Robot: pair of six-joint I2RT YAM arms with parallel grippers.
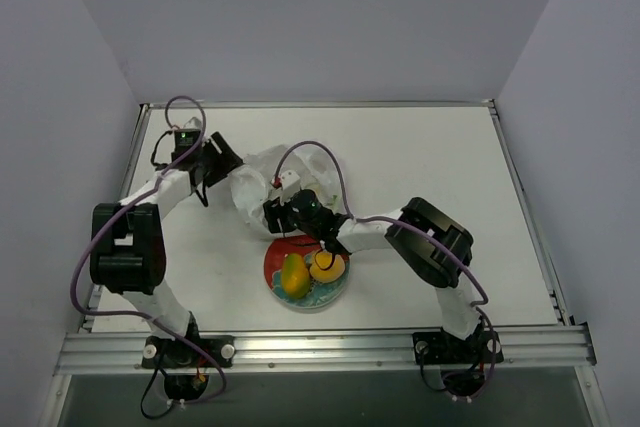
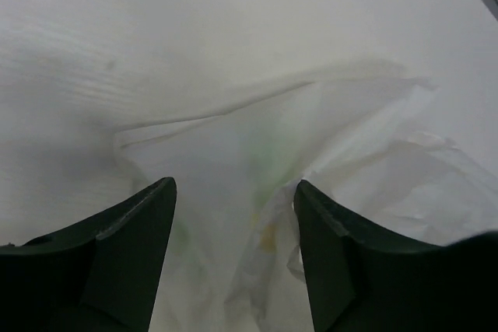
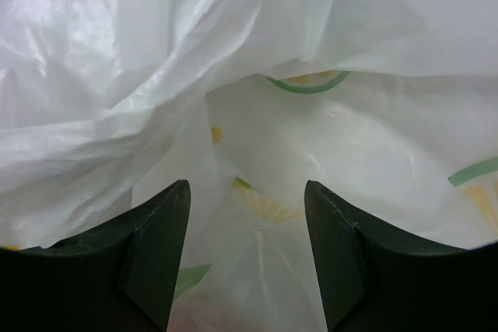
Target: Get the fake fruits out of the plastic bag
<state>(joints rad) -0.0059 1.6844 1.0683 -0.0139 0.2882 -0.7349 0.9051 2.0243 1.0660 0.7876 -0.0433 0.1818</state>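
Next, my left gripper lifts the bag's end (image 1: 243,179) before my right gripper reaches in, because wrinkled film (image 3: 194,75) hangs down in front of my right gripper and hides the fruit.
The plastic bag (image 1: 255,179) lies crumpled at mid-table between my two grippers. My left gripper (image 1: 228,169) is at its left end and my right gripper (image 1: 272,215) at its near right side. In the left wrist view the left gripper (image 2: 233,184) is open, with bag film (image 2: 233,134) between the fingers. In the right wrist view the right gripper (image 3: 247,184) is open over wrinkled film (image 3: 117,75) with yellow and green marks. A mango-shaped fruit (image 1: 293,275) and a round orange fruit (image 1: 326,267) lie on the floral plate (image 1: 338,294). Any fruits inside the bag are hidden.
The plate sits near the table's front edge, just in front of the right gripper. The right arm's forearm (image 1: 370,232) reaches over the plate's far rim. Grey walls enclose the table on three sides.
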